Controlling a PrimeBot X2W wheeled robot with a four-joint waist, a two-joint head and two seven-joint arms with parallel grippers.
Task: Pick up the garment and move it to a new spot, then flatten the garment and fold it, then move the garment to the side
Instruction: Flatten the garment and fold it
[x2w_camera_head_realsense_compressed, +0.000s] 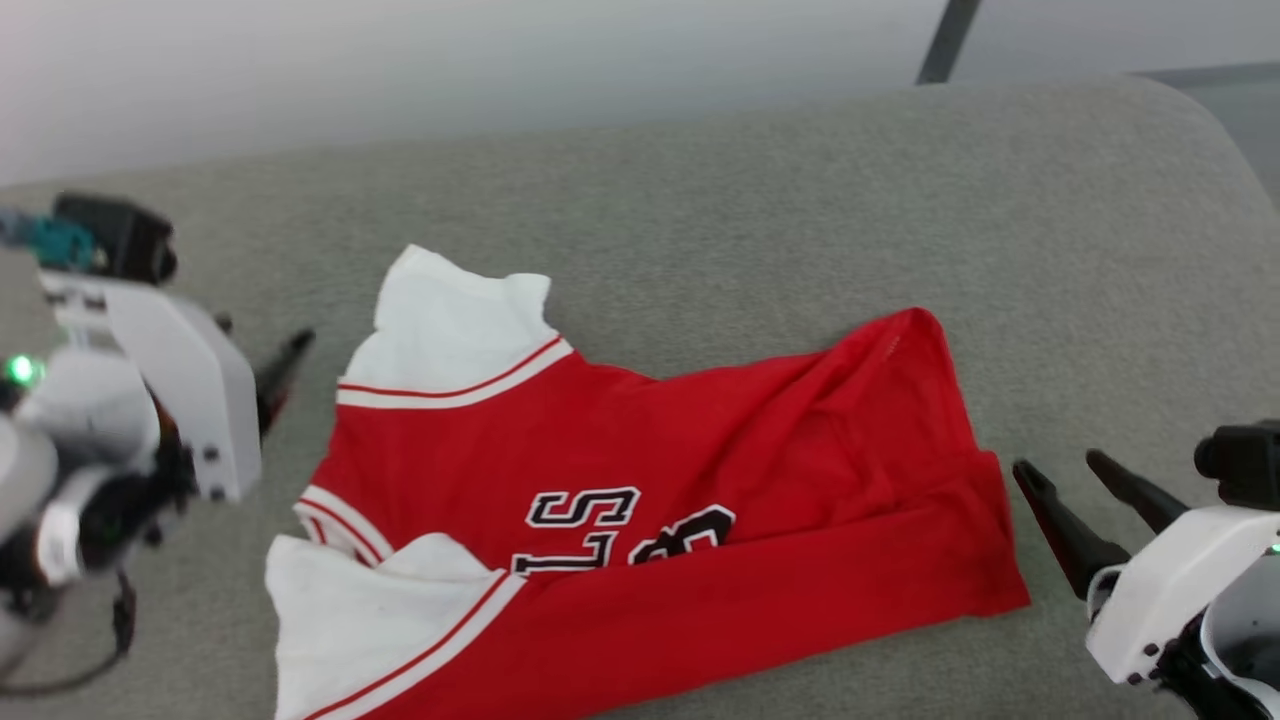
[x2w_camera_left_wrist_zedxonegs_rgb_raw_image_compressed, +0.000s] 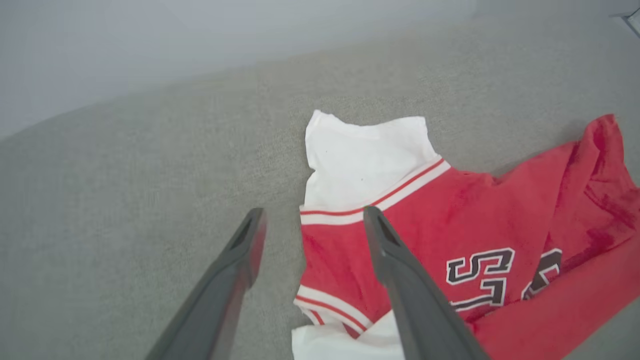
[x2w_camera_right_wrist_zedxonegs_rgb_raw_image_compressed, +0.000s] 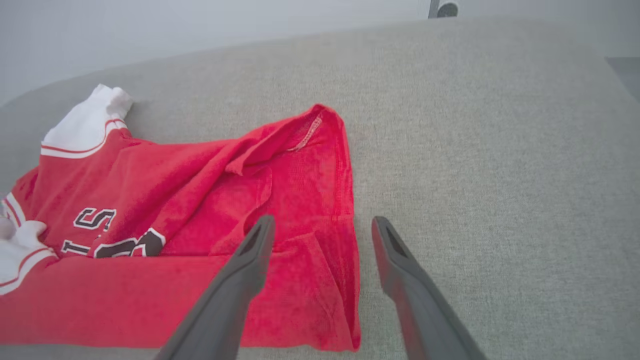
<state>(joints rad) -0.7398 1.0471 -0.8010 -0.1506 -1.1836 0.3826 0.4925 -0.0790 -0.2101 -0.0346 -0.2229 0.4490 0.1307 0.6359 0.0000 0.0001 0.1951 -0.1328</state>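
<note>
I expect the garment (x2w_camera_head_realsense_compressed: 672, 444) to hold its folds and keep the lettering hidden when I fold it, because the near long edge (x2w_camera_head_realsense_compressed: 780, 594) stays folded over by itself.
The garment (x2w_camera_head_realsense_compressed: 640, 470) is bright red with white sleeves, striped trim and black lettering. It lies on the grey cushion (x2w_camera_head_realsense_compressed: 800, 220), sleeves to the left and hem to the right, with its near long edge folded up over part of the lettering. In the left wrist view my left gripper (x2w_camera_left_wrist_zedxonegs_rgb_raw_image_compressed: 314, 214) hangs open above the upper white sleeve (x2w_camera_left_wrist_zedxonegs_rgb_raw_image_compressed: 365, 155), holding nothing. My right gripper (x2w_camera_right_wrist_zedxonegs_rgb_raw_image_compressed: 324, 220) is open over the red hem corner (x2w_camera_right_wrist_zedxonegs_rgb_raw_image_compressed: 320, 150), apart from the cloth. From the head camera the right gripper (x2w_camera_head_realsense_compressed: 1065, 475) stands just off the garment's right edge.
The cushion's rounded back edge (x2w_camera_head_realsense_compressed: 1100, 90) runs along the top, with a pale wall behind it. A dark pole (x2w_camera_head_realsense_compressed: 945, 40) rises at the upper right. Bare grey cushion (x2w_camera_right_wrist_zedxonegs_rgb_raw_image_compressed: 500, 175) lies to the right of the garment and behind it.
</note>
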